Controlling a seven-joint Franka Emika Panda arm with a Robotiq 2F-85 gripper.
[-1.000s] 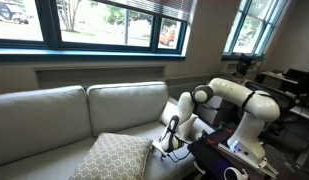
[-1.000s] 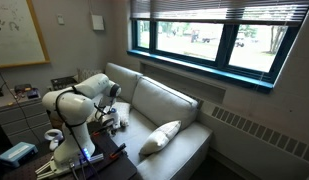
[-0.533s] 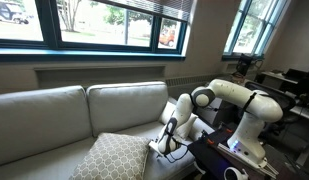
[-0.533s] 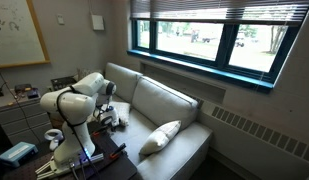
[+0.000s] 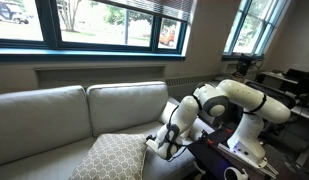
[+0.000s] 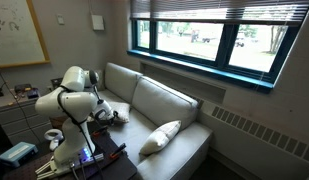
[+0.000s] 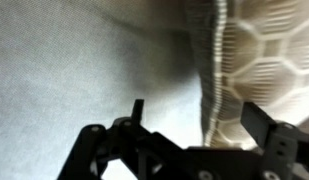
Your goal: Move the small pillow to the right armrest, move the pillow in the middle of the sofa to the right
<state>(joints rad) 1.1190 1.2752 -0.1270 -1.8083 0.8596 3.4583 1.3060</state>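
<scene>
The large pillow's ribbed edge (image 7: 216, 80) is near one finger of my open gripper, so next I move across over the pillow and center its corner (image 7: 224, 137) before I close my gripper.
A large cream pillow with a honeycomb pattern (image 5: 109, 158) leans on the front of the grey sofa seat; it also shows in an exterior view (image 6: 161, 137). My gripper (image 5: 160, 146) is low over the seat at the pillow's right corner, also seen in an exterior view (image 6: 105, 118). In the wrist view the gripper (image 7: 204, 120) is open, with the pillow's ribbed edge (image 7: 212, 70) between the two fingers. A small pale cushion (image 5: 191, 127) lies by the sofa's right arm, mostly hidden behind my arm.
The grey sofa (image 5: 54, 110) stands under a wide window (image 5: 104, 20). My base stands on a dark table (image 5: 229, 160) at the sofa's right end, with desks and clutter behind. A wall radiator (image 6: 259, 130) runs beyond the sofa.
My arm has folded and swung, bringing the gripper up and left toward the pillow's corner. The pillow has not moved.
</scene>
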